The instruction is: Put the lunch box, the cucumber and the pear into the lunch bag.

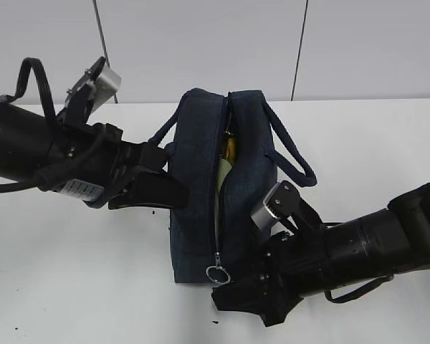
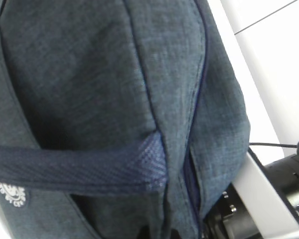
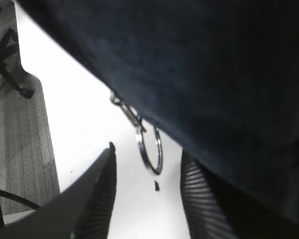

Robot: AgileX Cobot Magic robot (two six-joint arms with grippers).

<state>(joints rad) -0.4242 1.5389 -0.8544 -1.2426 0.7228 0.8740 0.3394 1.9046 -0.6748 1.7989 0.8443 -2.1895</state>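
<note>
The gap (image 1: 224, 161) goes from the silver ring pull to the far end of the bag, so the zipper (image 1: 217, 244) will shut over the pear when I pull toward that end.
The navy lunch bag (image 1: 193, 179) stands mid-table with its top zipper fully open. In the gap I see a bit of the yellow pear (image 1: 230, 147) and the pale green lid of the lunch box (image 1: 221, 175). The cucumber is hidden. My left gripper (image 1: 168, 175) is against the bag's left side with its fingers closed. In the left wrist view the bag's fabric (image 2: 114, 74) and a handle strap (image 2: 79, 167) hide the fingers. My right gripper (image 1: 226, 292) is open at the bag's near end. The silver ring pull (image 3: 150, 149) hangs between its fingers (image 3: 102, 189), untouched.
The white table (image 1: 380, 143) runs to a white panelled wall behind. The bag's right loop handle (image 1: 290, 154) droops over the right arm. Past the table's edge the right wrist view shows grey floor (image 3: 20, 139) and a chair base.
</note>
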